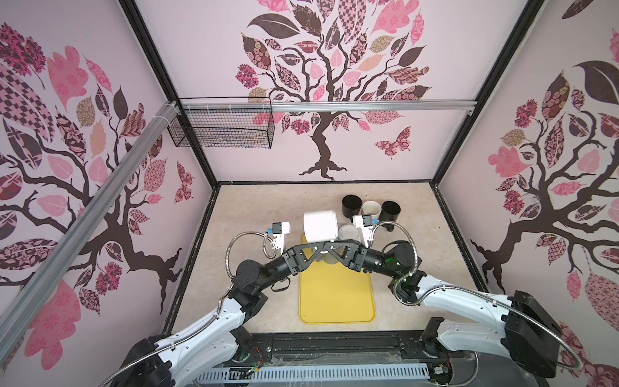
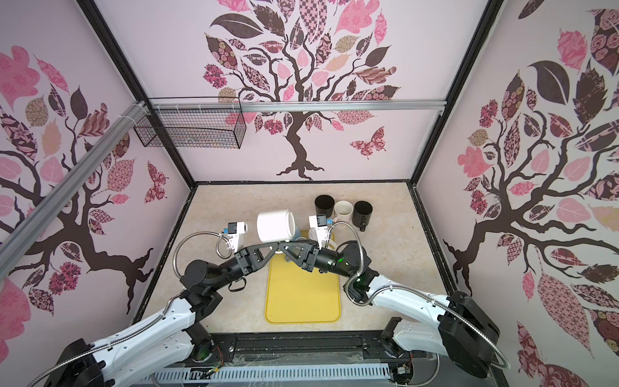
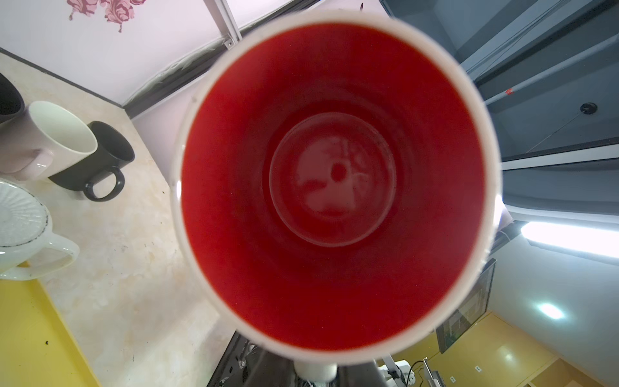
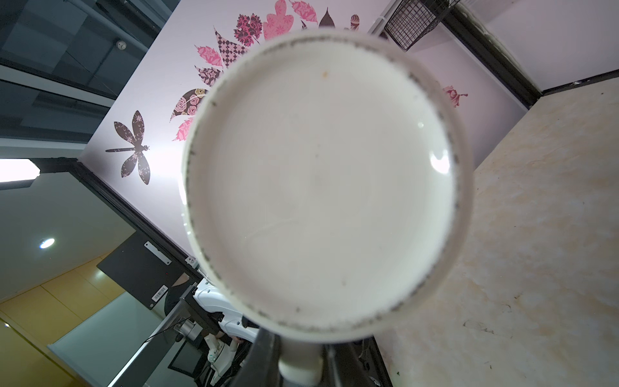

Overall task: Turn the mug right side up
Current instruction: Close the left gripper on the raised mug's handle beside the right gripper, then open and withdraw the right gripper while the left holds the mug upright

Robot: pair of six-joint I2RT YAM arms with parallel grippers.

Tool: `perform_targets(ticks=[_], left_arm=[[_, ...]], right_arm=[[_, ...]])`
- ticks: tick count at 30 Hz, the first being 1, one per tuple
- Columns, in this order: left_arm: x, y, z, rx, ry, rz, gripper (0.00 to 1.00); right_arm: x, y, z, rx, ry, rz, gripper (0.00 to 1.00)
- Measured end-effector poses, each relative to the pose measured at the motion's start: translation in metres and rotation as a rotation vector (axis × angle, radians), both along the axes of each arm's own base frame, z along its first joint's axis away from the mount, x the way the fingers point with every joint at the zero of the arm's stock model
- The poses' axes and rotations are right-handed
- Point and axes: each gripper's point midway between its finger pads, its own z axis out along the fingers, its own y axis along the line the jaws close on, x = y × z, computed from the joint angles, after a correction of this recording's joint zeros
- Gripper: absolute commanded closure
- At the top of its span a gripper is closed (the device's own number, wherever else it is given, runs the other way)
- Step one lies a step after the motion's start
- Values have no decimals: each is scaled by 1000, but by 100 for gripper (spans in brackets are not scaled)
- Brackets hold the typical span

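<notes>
Next, I open my right gripper and move it away before my left gripper turns the mug upright, because both grippers are holding the tipped white mug's handle.
The white mug hangs on its side in the air above the far end of the yellow mat, handle pointing down. Its red inside fills the left wrist view, and its pale base fills the right wrist view. My left gripper and right gripper meet tip to tip under the mug. Both are shut on its white handle. The dark fingers lie alongside the handle.
Behind the mat stand a black mug, a cream mug and another black mug, all upright. A ribbed white mug sits upside down at the mat's far edge. A wire basket hangs on the back wall.
</notes>
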Motion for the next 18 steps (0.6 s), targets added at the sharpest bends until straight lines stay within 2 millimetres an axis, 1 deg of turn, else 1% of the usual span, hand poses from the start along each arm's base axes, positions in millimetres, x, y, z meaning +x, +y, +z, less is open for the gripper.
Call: perform_targets(ticks=[2, 5, 6, 8, 9, 12, 14, 18], left_arm=[[0, 1, -3, 17, 1, 9, 100], [2, 4, -15, 74, 25, 43, 100], [3, 7, -19, 96, 36, 61, 100], [4, 12, -29, 150, 45, 98, 100], [4, 16, -33, 181, 45, 116, 100], [4, 26, -41, 281, 43, 174, 100], [6, 32, -40, 342, 34, 213, 100], [8, 42, -30, 429, -7, 277, 100]], right_arm=[[1, 1, -4, -16, 6, -3, 76], [2, 4, -14, -64, 2, -17, 47], [3, 5, -20, -87, 11, -26, 41], [9, 5, -36, -152, 35, -57, 31], [12, 5, -44, -186, 51, -76, 27], [20, -3, -67, -281, 90, -148, 21], [23, -10, -77, -331, 105, -191, 19], [26, -27, -95, -411, 122, -271, 17]])
